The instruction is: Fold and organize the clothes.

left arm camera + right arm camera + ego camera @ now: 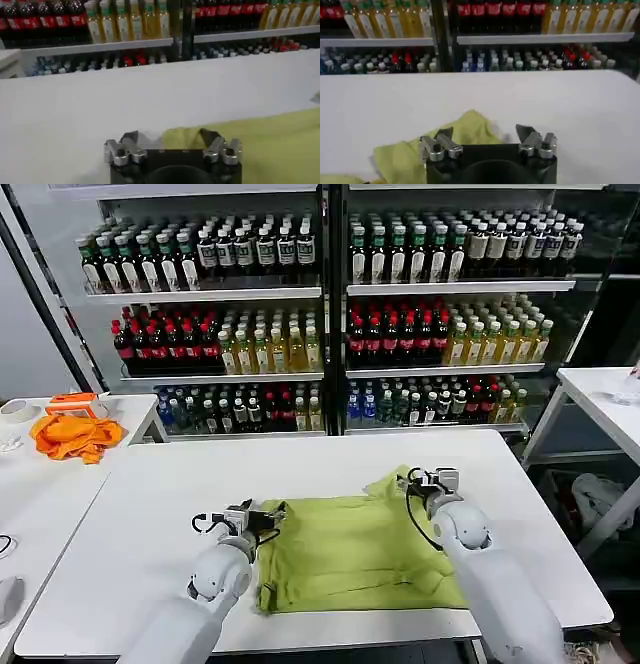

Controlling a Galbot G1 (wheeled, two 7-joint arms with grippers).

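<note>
The T-shirt's far corner (387, 484) is limp and bunched, so the T-shirt will fold over into a narrow, rumpled piece of cloth when the robot pulls the T-shirt's far edge toward itself.
The clothes, one light yellow-green T-shirt (350, 554), lie partly folded and rumpled on the white table (150, 514). My left gripper (264, 517) is at the shirt's far left corner. In the left wrist view it (169, 138) is open, and the shirt's edge (270, 145) reaches in between the fingers beside one fingertip (209, 136). My right gripper (424, 481) is at the shirt's far right corner, where the fabric bunches up. It (485, 134) is open in the right wrist view, with a raised fold of the shirt (469, 128) just ahead, nearer one finger (445, 136).
A bright orange cloth (75, 435) and a tape roll (18, 410) lie on a side table at the left. Shelves of bottles (330, 324) stand behind the work table. Another white table (600, 399) is at the right.
</note>
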